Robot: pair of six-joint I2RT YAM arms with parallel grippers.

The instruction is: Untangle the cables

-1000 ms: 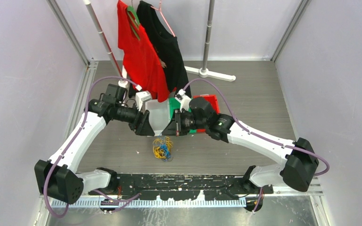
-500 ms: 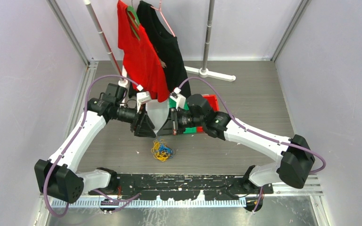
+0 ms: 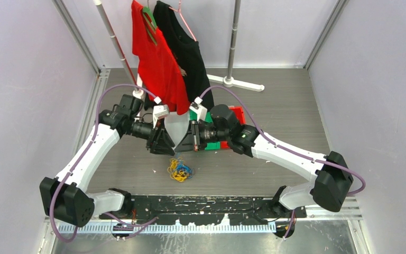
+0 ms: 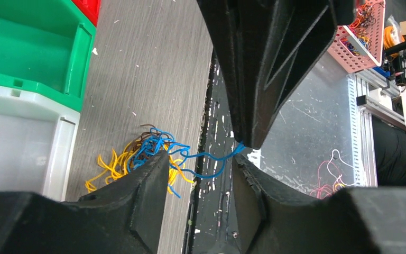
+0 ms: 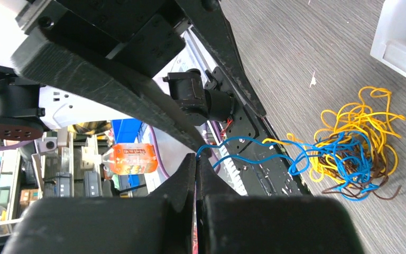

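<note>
My right gripper is pinching the blue cable's bend (image 4: pixel 239 148), and both strands go into the heap of cables. My left gripper should therefore take hold of one blue cable strand (image 4: pixel 214 174) before my right gripper opens.
The cables (image 3: pixel 180 170) lie as a small yellow, blue and brown bunch on the grey table, just in front of both grippers. In the right wrist view, my right gripper (image 5: pixel 196 157) is shut on a bend of a blue cable (image 5: pixel 254 141), from which two strands stretch slack back to the bunch (image 5: pixel 357 140). In the left wrist view, my left gripper (image 4: pixel 200 161) is open. Those blue strands (image 4: pixel 210 157) cross the gap between its fingers, up to the right gripper's tip (image 4: pixel 245 142). Seen from above, the left gripper (image 3: pixel 164 145) and right gripper (image 3: pixel 188 144) face each other closely.
A white bin (image 3: pixel 175 127), a green bin (image 4: pixel 31 53) and a red bin (image 3: pixel 237 112) stand right behind the grippers. A rack with a red shirt (image 3: pixel 156 63) and a black shirt (image 3: pixel 186 50) stands at the back. The black base rail (image 3: pixel 206 206) runs along the near edge.
The right gripper has moved left toward the left gripper, drawing the blue strands with it. The left jaws have narrowed. The bunch has shifted slightly left.
</note>
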